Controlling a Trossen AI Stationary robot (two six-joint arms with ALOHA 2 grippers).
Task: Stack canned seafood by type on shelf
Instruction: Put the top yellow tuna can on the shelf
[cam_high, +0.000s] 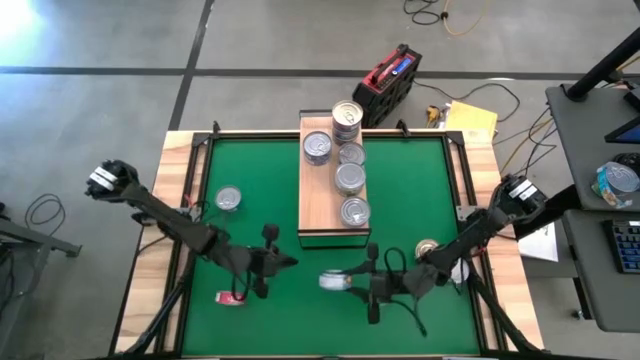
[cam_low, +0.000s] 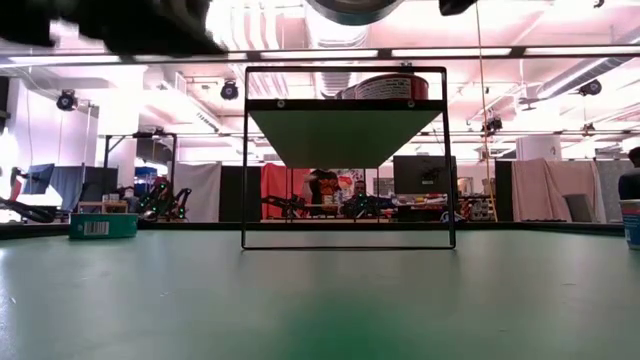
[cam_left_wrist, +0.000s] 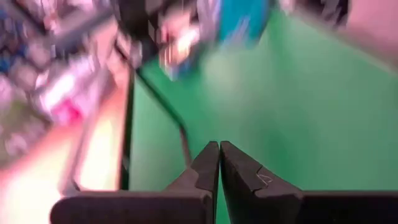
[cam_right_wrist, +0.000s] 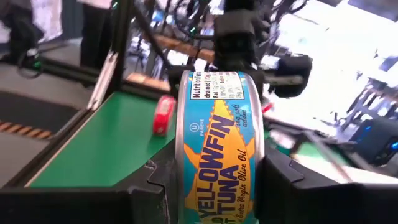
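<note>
My right gripper has the tuna can, but the shelf's open wood (cam_high: 316, 206) is on my left gripper's side. So next my left gripper opens and takes over the can (cam_high: 333, 281).
The shelf (cam_high: 322, 215) is a light-wood board in the middle of the green mat. Several silver-lidded cans (cam_high: 350, 178) stand on it, with a stack (cam_high: 347, 118) at its far end. One silver can (cam_high: 228, 199) stands on the mat's left and a gold-lidded one (cam_high: 427, 247) on its right. My right gripper (cam_high: 345, 282), near the mat's front, is shut on a yellowfin tuna can (cam_right_wrist: 217, 143). My left gripper (cam_left_wrist: 219, 158) is shut with nothing in it and hovers at the front left (cam_high: 288, 262). My right gripper pinches the tuna can between its two fingers (cam_right_wrist: 280, 180), one on each flat end (cam_right_wrist: 178, 155), so the labelled side wall faces the wrist camera. The fingers reach about level from the table's right. The can sits on edge, lifted clear of the mat.
A small red can (cam_high: 232, 297) lies on its side on the mat near the front left. A red and black case (cam_high: 390, 82) sits on the floor beyond the far edge. There is open green mat on both sides of the shelf and in front of it.
</note>
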